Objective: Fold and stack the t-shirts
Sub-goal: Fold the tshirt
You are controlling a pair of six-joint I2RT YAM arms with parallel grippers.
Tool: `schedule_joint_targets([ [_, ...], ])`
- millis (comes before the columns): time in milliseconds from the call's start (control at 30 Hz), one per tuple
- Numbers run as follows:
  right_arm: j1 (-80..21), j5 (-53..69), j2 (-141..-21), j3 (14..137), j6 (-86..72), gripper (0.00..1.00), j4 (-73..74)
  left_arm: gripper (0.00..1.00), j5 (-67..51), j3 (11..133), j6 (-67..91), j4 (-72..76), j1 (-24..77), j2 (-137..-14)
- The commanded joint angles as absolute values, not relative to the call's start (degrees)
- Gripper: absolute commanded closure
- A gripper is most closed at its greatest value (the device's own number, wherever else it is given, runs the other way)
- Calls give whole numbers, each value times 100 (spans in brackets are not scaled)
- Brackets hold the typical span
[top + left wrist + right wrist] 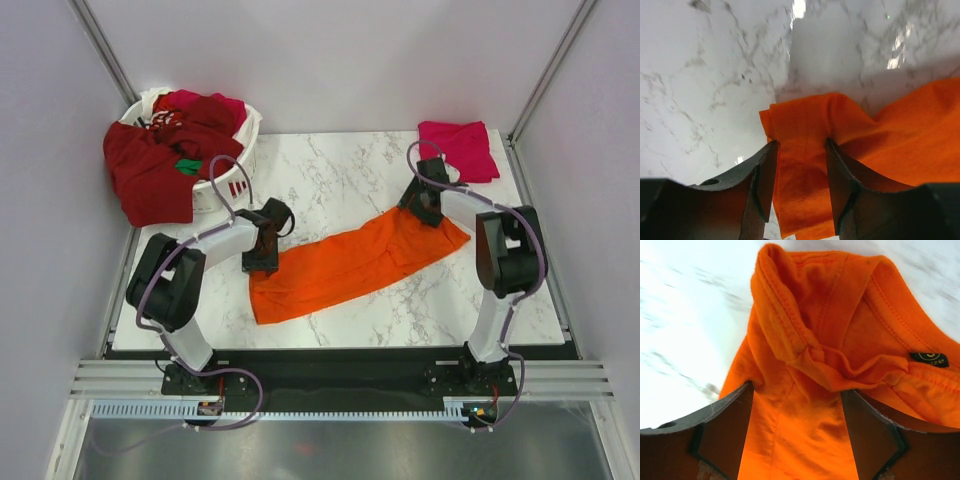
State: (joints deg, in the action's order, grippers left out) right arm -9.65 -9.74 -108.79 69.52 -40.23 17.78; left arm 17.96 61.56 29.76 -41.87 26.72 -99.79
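Note:
The orange t-shirt (pixel 345 264) lies slantwise across the table, so I should turn its collar to the back before my left gripper takes the orange t-shirt's hem (pixel 258 304) to fold.
A bright orange t-shirt (pixel 350 262), folded into a long strip, lies slantwise across the marble table (pixel 330 165). My left gripper (pixel 262 262) stands at its near-left end. In the left wrist view that gripper (pixel 801 145) is open, and the cloth's corner (pixel 805 120) runs between the two fingers. My right gripper (pixel 420 212) is at the far-right end, by the collar. It (pixel 797 390) is open wide astride the bunched orange cloth (pixel 840 315) near the size label (pixel 929 359). A magenta-pink t-shirt (pixel 460 148) lies folded at the back right.
A white slotted basket (pixel 250 128) stands at the back left corner, heaped with dark red t-shirts (pixel 150 175), a crimson one (pixel 190 100) and a bit of green cloth (pixel 188 166). One dark red shirt hangs over the basket's side. Grey walls close in the table.

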Motion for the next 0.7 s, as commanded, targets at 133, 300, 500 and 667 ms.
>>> schedule_joint_targets([
  [133, -1643, -519, -13240, 10284, -3745, 18, 2381, 50, 994, 5020, 3838, -4315, 3383, -9090],
  [300, -1898, -18, -15051, 12802, -3463, 11, 2751, 50, 599, 4878, 4612, -4359, 4322, -8842],
  [500, -1916, 580, -15610, 14089, -3340, 2, 2182, 42, 97, 5185, 5579, -4307, 5402, -8798],
  [667, -1925, 536, -14934, 13843, -2735, 2, 1785, 27, 26, 5879, 5959, -4324, 6063, -8719],
])
